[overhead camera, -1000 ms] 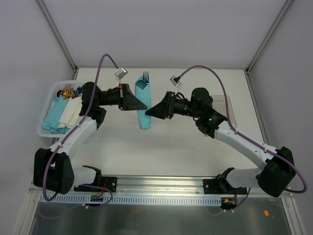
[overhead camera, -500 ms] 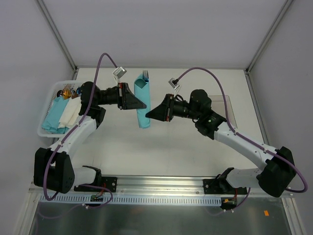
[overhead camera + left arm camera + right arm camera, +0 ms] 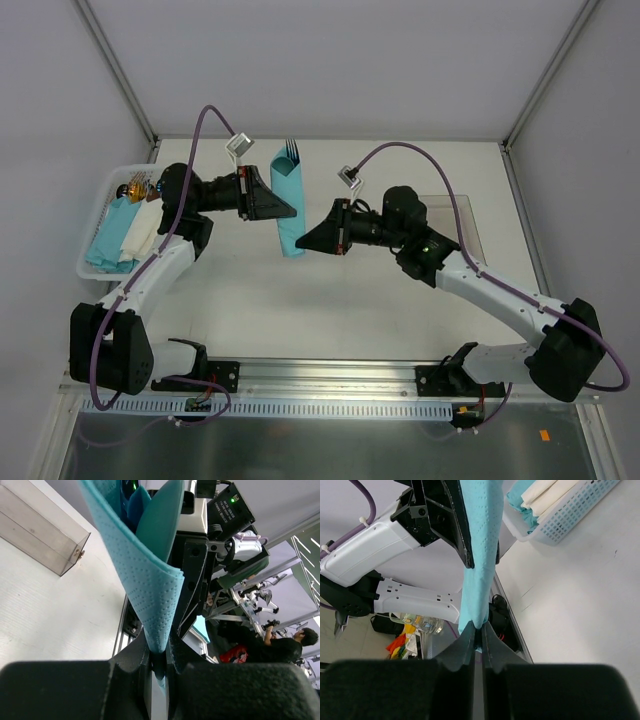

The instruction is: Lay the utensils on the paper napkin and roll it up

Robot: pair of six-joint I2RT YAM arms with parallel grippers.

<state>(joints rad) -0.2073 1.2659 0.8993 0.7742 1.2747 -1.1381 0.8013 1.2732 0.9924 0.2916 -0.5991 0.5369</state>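
Note:
The robot's right gripper is pinching the near end of the paper napkin (image 3: pixel 292 247), so that gripper should open before the left gripper takes the napkin into the white basket (image 3: pixel 120 225).
The paper napkin (image 3: pixel 288 200) is rolled into a slim teal tube and hangs in the air above the table's middle. The utensils sit inside it, with only fork tines (image 3: pixel 292 150) poking out of the far end. My left gripper (image 3: pixel 297 213) is shut on the tube's left side near its middle, and the wrist view shows the dotted napkin (image 3: pixel 150 590) pinched in the gripper (image 3: pixel 159 662). From the right, my right gripper (image 3: pixel 301 243) is shut on the tube's near end. In its wrist view the napkin (image 3: pixel 479 565) runs up from the gripper (image 3: pixel 478 635).
A white basket (image 3: pixel 92 268) at the left table edge holds teal and white napkin bundles and some bright cutlery. A clear plastic box (image 3: pixel 468 215) lies at the right behind my right arm. The left arm's body is to the left of the roll (image 3: pixel 410 535).
My right gripper has closed on the roll's near end after sliding a little left and toward the near edge. The left gripper kept its grip and the roll shifted slightly.

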